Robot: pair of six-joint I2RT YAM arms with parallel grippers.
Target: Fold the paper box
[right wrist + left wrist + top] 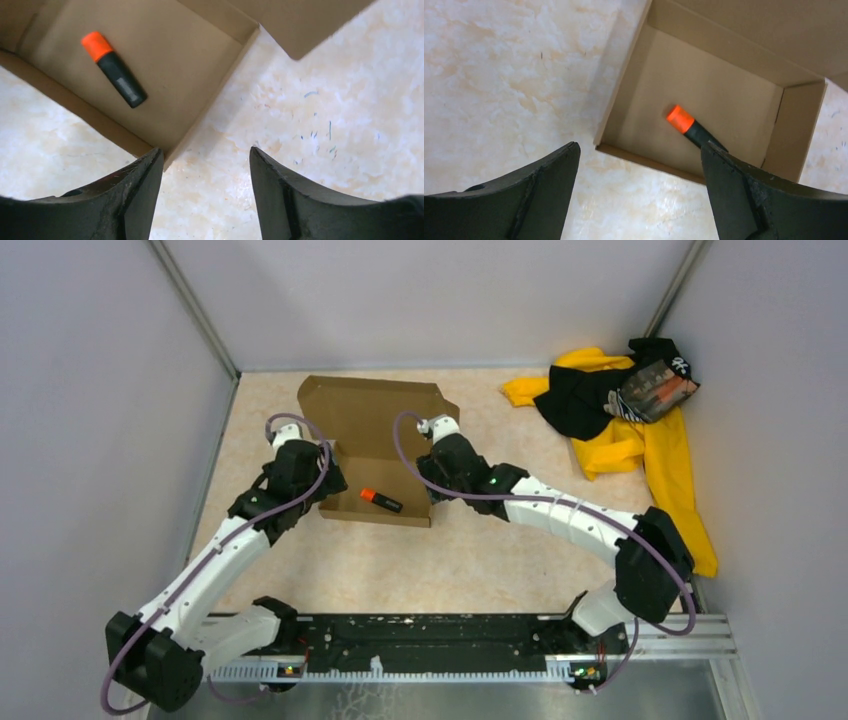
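Note:
I should drag the paper box (380, 472) by its side (431, 512) to the middle with my right gripper before folding the box's lid, because the box sits off centre toward my left gripper.
The paper box (372, 420) is brown cardboard, formed into a shallow tray with its lid flap standing open at the back. An orange-capped black marker (381, 500) lies inside it, also seen in the left wrist view (685, 123) and the right wrist view (114, 70). My left gripper (318, 478) is open and empty, above the table just off the box's near left corner (600, 144). My right gripper (440, 472) is open and empty, above the table beside the box's near right corner (170, 152).
A yellow-and-black clothing pile (625, 420) with a small packet on it lies at the back right. Grey walls close in the marbled table (460, 560) on the left, back and right. A black rail (430, 645) runs along the near edge.

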